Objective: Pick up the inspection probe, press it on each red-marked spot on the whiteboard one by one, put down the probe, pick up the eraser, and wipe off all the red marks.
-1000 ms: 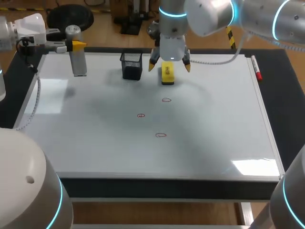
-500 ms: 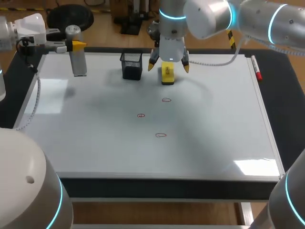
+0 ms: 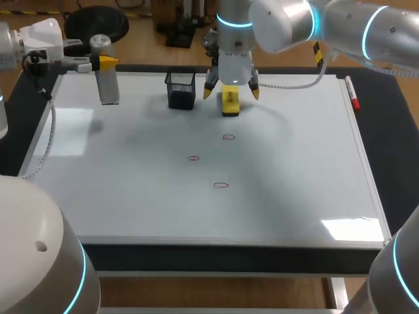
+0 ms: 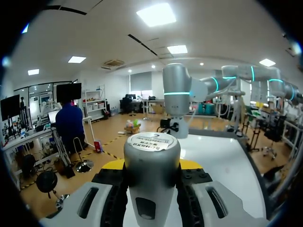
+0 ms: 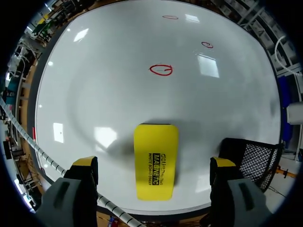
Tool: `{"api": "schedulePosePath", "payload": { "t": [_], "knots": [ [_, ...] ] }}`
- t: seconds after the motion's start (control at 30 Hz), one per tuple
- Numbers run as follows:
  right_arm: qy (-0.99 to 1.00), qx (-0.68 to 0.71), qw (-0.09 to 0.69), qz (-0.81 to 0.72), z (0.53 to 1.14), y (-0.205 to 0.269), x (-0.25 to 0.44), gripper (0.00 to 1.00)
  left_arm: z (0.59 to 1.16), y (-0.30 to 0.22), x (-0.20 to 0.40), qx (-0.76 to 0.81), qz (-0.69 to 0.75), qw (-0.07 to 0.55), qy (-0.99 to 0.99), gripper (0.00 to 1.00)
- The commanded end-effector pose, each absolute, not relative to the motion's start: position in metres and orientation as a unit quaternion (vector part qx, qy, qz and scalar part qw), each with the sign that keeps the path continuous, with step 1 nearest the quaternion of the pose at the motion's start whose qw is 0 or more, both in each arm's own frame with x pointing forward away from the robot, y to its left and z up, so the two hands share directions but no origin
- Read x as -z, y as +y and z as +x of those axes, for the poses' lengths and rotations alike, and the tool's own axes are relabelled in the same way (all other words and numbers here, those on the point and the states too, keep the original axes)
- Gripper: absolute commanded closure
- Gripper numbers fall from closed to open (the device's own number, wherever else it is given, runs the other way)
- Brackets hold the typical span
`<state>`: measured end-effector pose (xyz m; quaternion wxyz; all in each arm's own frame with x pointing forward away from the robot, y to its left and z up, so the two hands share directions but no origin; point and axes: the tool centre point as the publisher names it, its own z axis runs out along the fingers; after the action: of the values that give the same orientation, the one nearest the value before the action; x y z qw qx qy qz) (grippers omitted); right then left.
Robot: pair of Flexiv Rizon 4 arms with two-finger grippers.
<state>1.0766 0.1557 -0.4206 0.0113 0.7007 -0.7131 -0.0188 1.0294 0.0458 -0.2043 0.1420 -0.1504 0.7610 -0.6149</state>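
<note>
I can see a black edge (image 3: 230, 114) under the eraser's yellow top (image 3: 230, 99), so the eraser's wiping pad will stay turned toward the whiteboard when I lift the eraser.
The grey cylindrical probe (image 3: 105, 72) stands upright over the whiteboard's (image 3: 131, 196) far left corner, with my left gripper (image 3: 98, 63) shut on its upper part. In the left wrist view the probe (image 4: 151, 170) fills the gap between the yellow-tipped fingers (image 4: 112, 164). The yellow eraser (image 3: 229, 101) lies flat at the far middle of the board. My right gripper (image 3: 232, 91) hangs just above it, open, a finger on each side, not touching. In the right wrist view the eraser (image 5: 155, 161) lies between the wide-apart fingertips (image 5: 85, 163). Three small red marks (image 3: 228, 137) (image 3: 193, 158) (image 3: 221, 185) sit mid-board.
A black mesh basket (image 3: 181, 89) stands just left of the eraser, close to the right gripper's finger (image 5: 222, 163). A red marker (image 3: 351, 93) lies along the board's far right edge. The red marks (image 5: 161, 70) lie nearer to me than the right gripper.
The right arm's upper links have shifted slightly left; its gripper stays open over the eraser. The left arm and the probe have not moved.
</note>
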Motion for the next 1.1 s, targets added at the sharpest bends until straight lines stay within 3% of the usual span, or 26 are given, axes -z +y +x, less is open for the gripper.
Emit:
{"api": "schedulePosePath", "payload": {
  "t": [0.03, 0.07, 0.1, 0.2, 0.23, 0.73, 1.1],
  "knots": [
    [-0.713, 0.02, 0.02, 0.701, 1.082, 0.157, 0.423, 0.0, 1.029, 0.046, 0.204, 0.615, -0.15, 0.143, 0.76, 1.0],
    [-0.714, 0.02, 0.02, 0.7, 1.083, 0.157, 0.424, 0.0, 1.029, 0.046, 0.204, 0.615, -0.15, 0.143, 0.76, 1.0],
    [-0.714, 0.02, 0.02, 0.699, 1.083, 0.157, 0.424, 0.06, 1.029, 0.046, 0.204, 0.615, -0.15, 0.143, 0.76, 1.0],
    [-0.716, 0.022, 0.02, 0.698, 1.083, 0.157, 0.424, 0.86, 1.029, 0.046, 0.204, 0.615, -0.15, 0.143, 0.76, 1.0],
    [-0.716, 0.023, 0.02, 0.697, 1.083, 0.157, 0.424, 1.0, 1.029, 0.046, 0.204, 0.615, -0.15, 0.143, 0.76, 1.0],
    [-0.775, -0.001, -0.004, 0.632, 1.087, 0.129, 0.386, 1.0, 1.029, 0.046, 0.204, 0.615, -0.15, 0.143, 0.76, 1.0],
    [-0.87, -0.035, 0.026, 0.491, 1.078, 0.063, 0.381, 1.0, 1.029, 0.046, 0.204, 0.615, -0.15, 0.143, 0.76, 1.0]
  ]
}}
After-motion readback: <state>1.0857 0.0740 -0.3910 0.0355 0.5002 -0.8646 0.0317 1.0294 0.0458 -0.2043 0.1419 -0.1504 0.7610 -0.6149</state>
